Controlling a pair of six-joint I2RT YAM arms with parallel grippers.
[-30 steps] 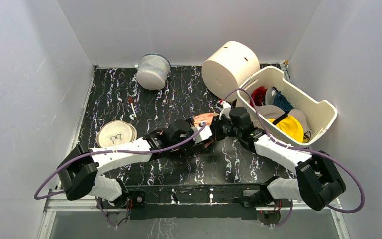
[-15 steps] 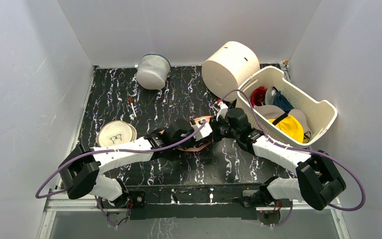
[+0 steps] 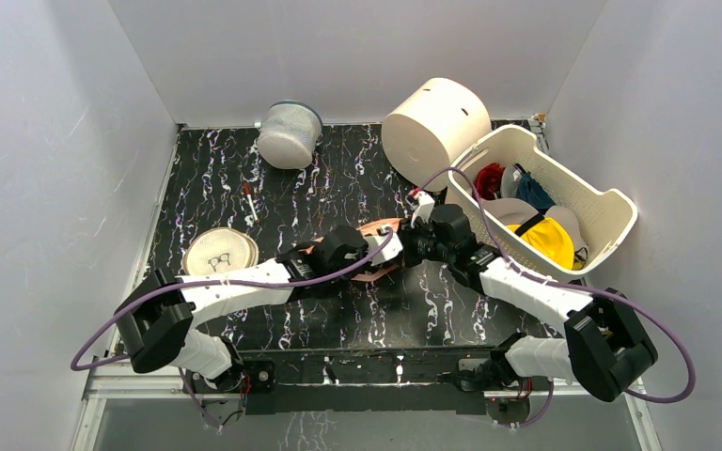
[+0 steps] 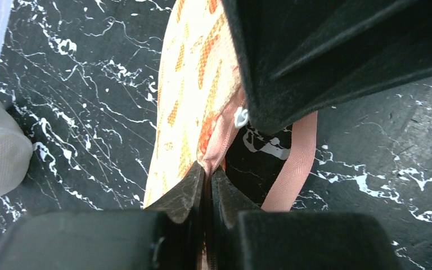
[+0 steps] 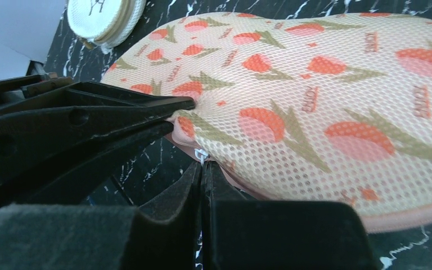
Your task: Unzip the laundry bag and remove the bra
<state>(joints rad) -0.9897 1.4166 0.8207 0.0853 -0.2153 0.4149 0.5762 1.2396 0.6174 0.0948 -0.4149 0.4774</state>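
Note:
I should gently move the white zip pull [image 4: 241, 117] back with my right gripper to straighten the pink zip edge [image 4: 219, 138] before unzipping, because the zip edge is bent next to the zip pull.
The laundry bag [image 5: 326, 107], cream-white mesh with red and green motifs, lies mid-table between both arms, and in the top view it shows as a thin orange sliver [image 3: 373, 274]. My left gripper [image 4: 207, 171] is shut on the bag's pink zip edge [image 4: 220, 135]. My right gripper [image 5: 202, 166] is shut on the small white zip pull [image 5: 201, 156], right beside the left one. In the left wrist view the pull [image 4: 241, 117] sits at the tip of the right gripper's black fingers [image 4: 315, 62]. A pink strap loop [image 4: 298, 163] hangs from the bag. The bra is hidden.
A grey-white mesh cylinder [image 3: 290, 133] and a cream drum [image 3: 435, 119] stand at the back. A white basket [image 3: 611, 202] with yellow, red and teal garments is at the right. A round beige disc [image 3: 220, 252] lies left, with a small stick [image 3: 248, 200] behind it.
My left gripper has gone from open to shut on the bag's zip edge. The bag's edge has shifted slightly between the two grippers. The right gripper stayed shut.

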